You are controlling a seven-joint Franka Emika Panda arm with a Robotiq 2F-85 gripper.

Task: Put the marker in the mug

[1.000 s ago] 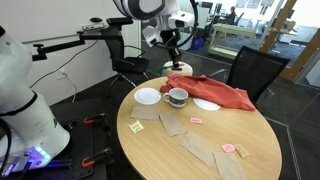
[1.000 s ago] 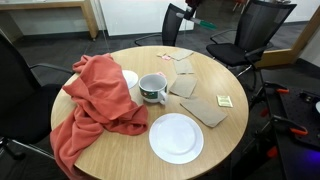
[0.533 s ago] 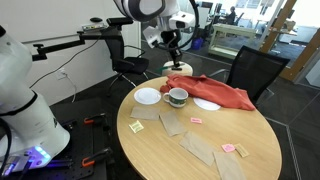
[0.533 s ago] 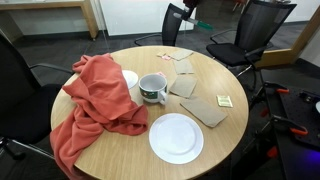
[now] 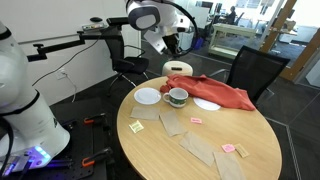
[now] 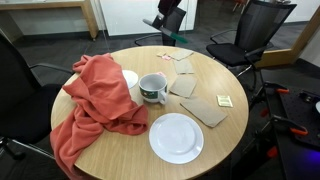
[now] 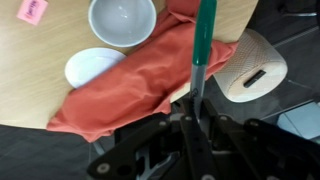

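The marker is sticking out of my gripper at a slant. I should tilt my gripper until the marker's green end points down into the mug.
The mug is pale with a dark band and stands on the round wooden table, next to a red cloth. It also shows in an exterior view and at the top of the wrist view. My gripper is shut on the slim dark-green marker, which sticks out from the fingers over the cloth. In both exterior views the gripper hangs high beyond the table's far edge, well apart from the mug. The marker is plain to see in the second exterior view.
A red cloth drapes over the table's edge. A cream cylinder stands on the floor beyond the table's edge. There are a white plate, a small white dish, tan paper pieces and office chairs.
The arm has swung and turned, so the gripper with the marker has shifted sideways above the table's far edge. The things on the table have not moved.
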